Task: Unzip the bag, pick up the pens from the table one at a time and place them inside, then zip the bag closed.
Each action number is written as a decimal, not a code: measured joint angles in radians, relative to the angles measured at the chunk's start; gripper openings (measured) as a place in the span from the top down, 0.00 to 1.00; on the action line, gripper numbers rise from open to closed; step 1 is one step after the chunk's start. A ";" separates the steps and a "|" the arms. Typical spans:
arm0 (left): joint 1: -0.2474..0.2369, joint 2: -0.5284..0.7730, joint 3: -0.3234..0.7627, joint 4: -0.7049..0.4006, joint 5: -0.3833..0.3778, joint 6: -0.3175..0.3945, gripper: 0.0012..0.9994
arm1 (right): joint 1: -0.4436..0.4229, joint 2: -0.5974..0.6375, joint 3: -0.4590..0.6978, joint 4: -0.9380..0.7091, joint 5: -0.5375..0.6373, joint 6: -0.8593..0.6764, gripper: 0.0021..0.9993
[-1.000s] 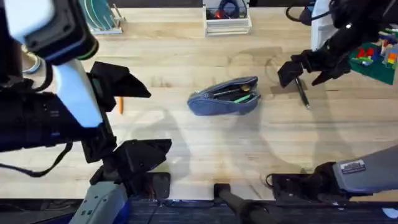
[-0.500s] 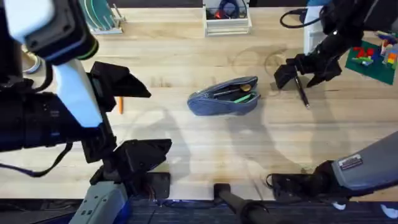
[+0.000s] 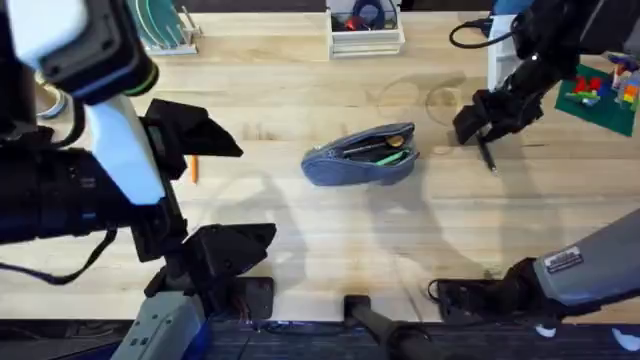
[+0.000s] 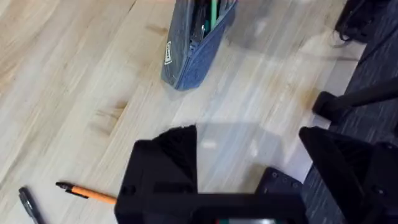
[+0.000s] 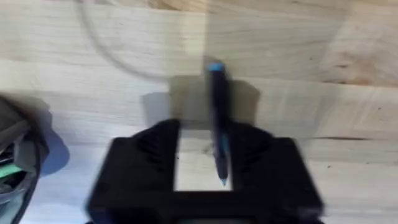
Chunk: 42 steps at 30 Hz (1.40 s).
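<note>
The bag's unzipped opening [image 3: 377,149] is wide open along its length. The dark pen [image 3: 487,154] will fall in lengthwise among the other pens when I let go of it.
The grey-blue bag [image 3: 360,157] lies unzipped mid-table with green and dark pens inside; the left wrist view shows the bag [image 4: 194,46] too. A dark pen [image 3: 487,153] rests on the table to its right. My right gripper [image 3: 487,122] is down over it, closing, and the pen [image 5: 217,118] lies between the two fingers [image 5: 144,163]. An orange pen [image 3: 193,168] lies at the left, partly behind my left arm. My left gripper [image 4: 249,171] hangs open and empty above the table, with the orange pen [image 4: 87,193] and another dark pen [image 4: 28,205] nearby.
A white tray [image 3: 365,30] and a dish rack [image 3: 165,30] stand along the back edge. A green plate with toy bricks [image 3: 600,95] sits at the right. The bag's edge [image 5: 15,155] is beside the right gripper.
The right gripper has come down onto the dark pen, and its fingers now straddle the pen. The left arm, bag and orange pen have not moved.
</note>
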State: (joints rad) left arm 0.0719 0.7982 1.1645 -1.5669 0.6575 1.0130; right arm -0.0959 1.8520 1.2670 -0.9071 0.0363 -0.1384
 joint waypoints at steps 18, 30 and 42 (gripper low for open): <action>0.000 0.000 0.000 0.000 0.000 0.000 0.00 | 0.011 -0.009 -0.007 -0.014 -0.014 -0.032 0.97; 0.000 0.000 0.000 0.000 0.000 0.000 0.00 | 0.061 -0.066 -0.006 -0.082 -0.006 -0.058 0.97; 0.000 0.000 0.000 0.000 0.000 0.000 0.00 | 0.106 -0.231 0.054 -0.140 -0.006 -0.120 0.97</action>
State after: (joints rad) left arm 0.0719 0.7982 1.1645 -1.5669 0.6575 1.0130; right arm 0.0101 1.6214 1.3213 -1.0466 0.0299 -0.2585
